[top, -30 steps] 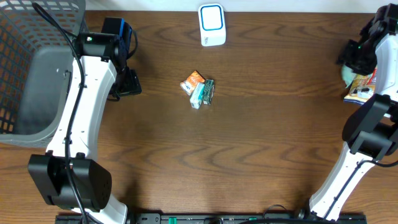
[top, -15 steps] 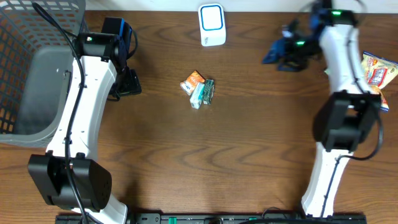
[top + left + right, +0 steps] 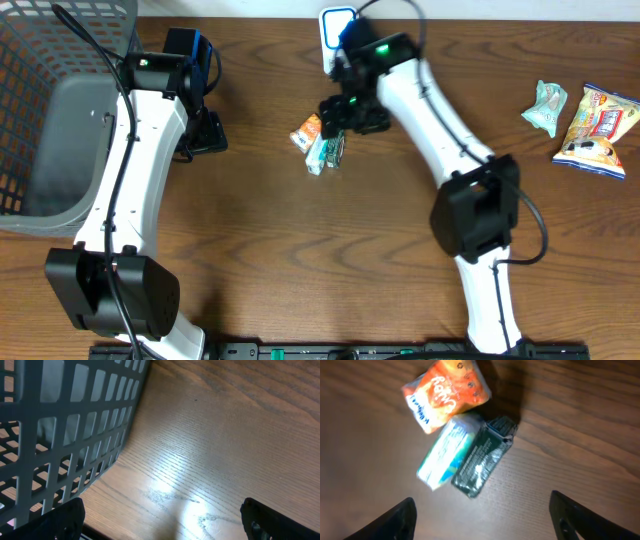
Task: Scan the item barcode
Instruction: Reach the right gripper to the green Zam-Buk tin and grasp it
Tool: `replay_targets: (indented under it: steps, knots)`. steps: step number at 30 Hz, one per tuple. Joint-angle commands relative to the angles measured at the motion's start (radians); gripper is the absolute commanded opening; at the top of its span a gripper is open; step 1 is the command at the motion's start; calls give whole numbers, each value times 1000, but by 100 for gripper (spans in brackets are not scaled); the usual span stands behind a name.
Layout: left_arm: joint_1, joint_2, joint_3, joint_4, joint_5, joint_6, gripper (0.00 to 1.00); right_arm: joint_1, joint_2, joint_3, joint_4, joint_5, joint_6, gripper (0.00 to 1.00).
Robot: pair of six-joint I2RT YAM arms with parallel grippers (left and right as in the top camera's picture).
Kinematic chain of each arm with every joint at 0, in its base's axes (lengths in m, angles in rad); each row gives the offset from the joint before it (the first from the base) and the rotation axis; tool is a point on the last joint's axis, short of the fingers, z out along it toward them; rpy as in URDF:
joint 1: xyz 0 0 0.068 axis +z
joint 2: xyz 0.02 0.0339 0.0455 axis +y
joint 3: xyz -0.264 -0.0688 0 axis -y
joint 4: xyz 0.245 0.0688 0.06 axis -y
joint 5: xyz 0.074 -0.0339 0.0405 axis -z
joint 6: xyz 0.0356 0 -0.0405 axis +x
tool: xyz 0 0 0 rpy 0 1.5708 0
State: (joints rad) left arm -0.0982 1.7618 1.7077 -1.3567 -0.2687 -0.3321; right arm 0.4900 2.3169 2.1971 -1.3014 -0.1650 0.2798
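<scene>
The dark green packet lies tight [image 3: 327, 153] against the teal and white packet, so my right gripper should shift it onto clear wood [image 3: 396, 157] before bringing it to the scanner.
Three small packets lie touching at the table's middle: an orange one [image 3: 311, 128] [image 3: 447, 397], a teal and white one [image 3: 318, 152] [image 3: 444, 454] and a dark green one [image 3: 336, 146] [image 3: 482, 457]. My right gripper [image 3: 345, 112] [image 3: 485, 525] hovers just above and behind them, open, with nothing between its fingers [image 3: 395, 520]. The white and blue scanner [image 3: 336, 38] stands at the back edge, partly hidden by the right arm. My left gripper [image 3: 205, 135] [image 3: 165, 525] is open over bare wood beside the basket.
A grey mesh basket [image 3: 20, 60] [image 3: 65, 435] fills the back left corner, close to the left arm. At the far right lie a pale green packet [image 3: 546, 107] and a yellow and red snack bag [image 3: 595, 125].
The right arm swung from the far right across to the middle pile, and its jaws widened. A pale green packet now lies uncovered by the snack bag. The left arm stayed still.
</scene>
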Motion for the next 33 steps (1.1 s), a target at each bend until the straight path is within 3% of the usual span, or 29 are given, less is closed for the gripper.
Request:
replay_targets:
  steps: [1, 5, 14, 21, 28, 33]
  knots:
    - [3, -1, -4, -3, -20, 13, 98, 38, -20, 1, 17, 253, 142, 75]
    - [3, -1, -4, -3, -20, 13, 98, 72, -20, -38, 51, 366, 219, 71]
    - [3, -1, -4, -3, -21, 13, 98, 55, -20, -185, 110, 398, 229, 70]
    - [3, -1, -4, -3, -20, 13, 98, 5, -23, -194, 6, 507, 244, 71]
    - [3, -1, -4, -3, -20, 13, 98, -55, -23, -176, -106, 471, 243, 77]
    - [3, -2, -4, -3, -20, 13, 98, -72, -23, -156, -97, 280, 142, 79]
